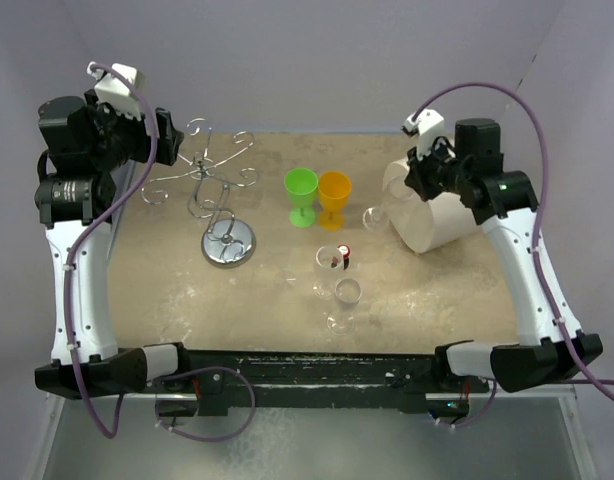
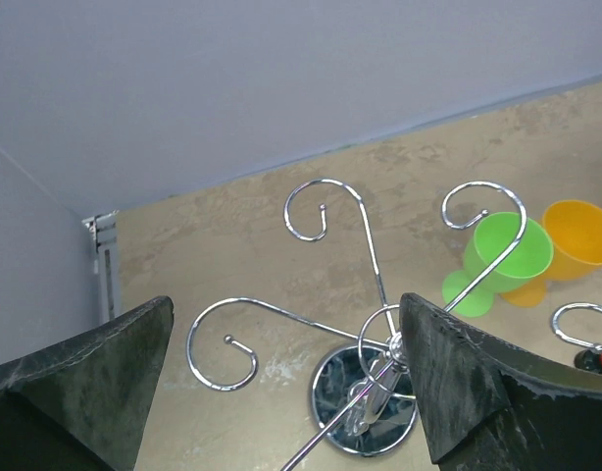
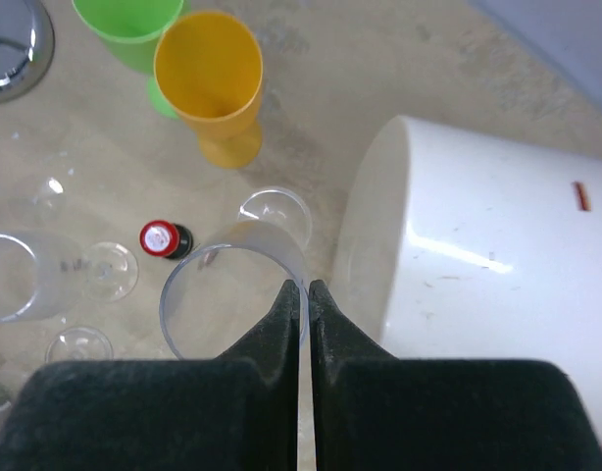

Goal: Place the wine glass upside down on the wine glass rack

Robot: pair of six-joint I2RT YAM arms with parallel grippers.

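Note:
The wine glass's foot is free while my right gripper is on the wine glass's rim. My left gripper should go toward that foot next and close there.
The wine glass rack stands at the left, with its shiny disc base and curled wire arms. My left gripper is open and empty just above the arms, and its wrist view looks down on the hub and base. My right gripper is shut on the rim of a clear wine glass. The glass's foot points away from the camera. In the top view this glass is next to the white cylinder, at my right gripper.
A big white cylinder lies at the right, close to the held glass. A green glass and an orange glass stand mid-table. Two more clear glasses and a small red-capped bottle are in front of them.

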